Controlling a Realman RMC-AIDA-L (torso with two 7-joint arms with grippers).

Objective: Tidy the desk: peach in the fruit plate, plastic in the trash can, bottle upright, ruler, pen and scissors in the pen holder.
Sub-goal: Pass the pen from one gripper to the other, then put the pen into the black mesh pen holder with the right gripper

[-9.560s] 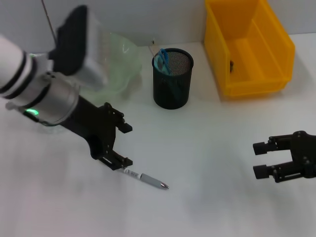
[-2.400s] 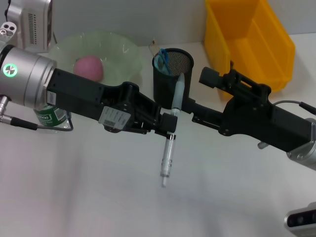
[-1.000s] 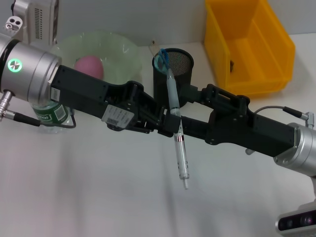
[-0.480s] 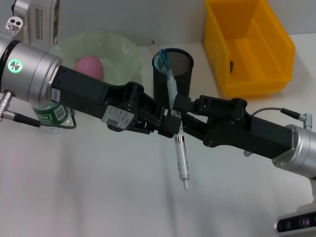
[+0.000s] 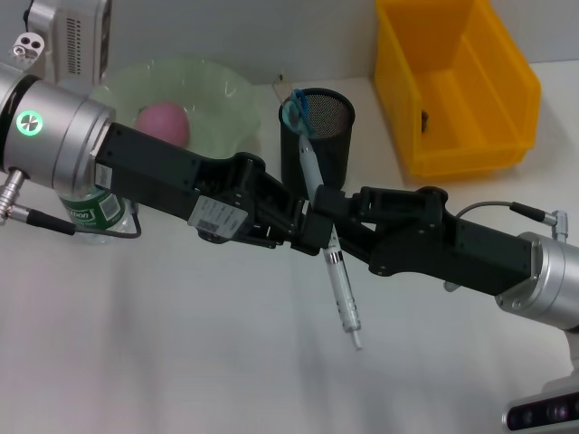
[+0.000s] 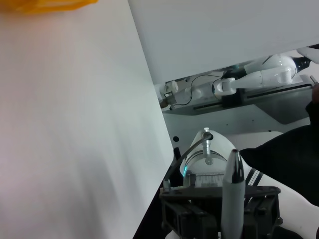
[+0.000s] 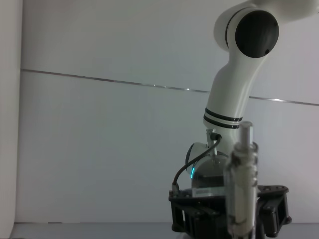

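Observation:
Both grippers are holding the slanted pen's middle. Next, my left gripper opens and moves away before my right gripper lowers the pen into the pen holder.
A clear-and-white pen hangs tilted in the air just in front of the black mesh pen holder. My left gripper and right gripper meet at the pen's middle, both shut on it. The pen also shows close up in the left wrist view, and the pen likewise in the right wrist view. Blue scissors stand in the holder. The pink peach lies in the green fruit plate. A green-labelled bottle shows partly under my left arm. Ruler and plastic are not visible.
The yellow trash can stands at the back right with a small dark item inside. Both arms cross the middle of the white desk, above its surface.
My right gripper has slid left onto the pen beside the left gripper. The pen has tilted, its lower tip swinging right and down.

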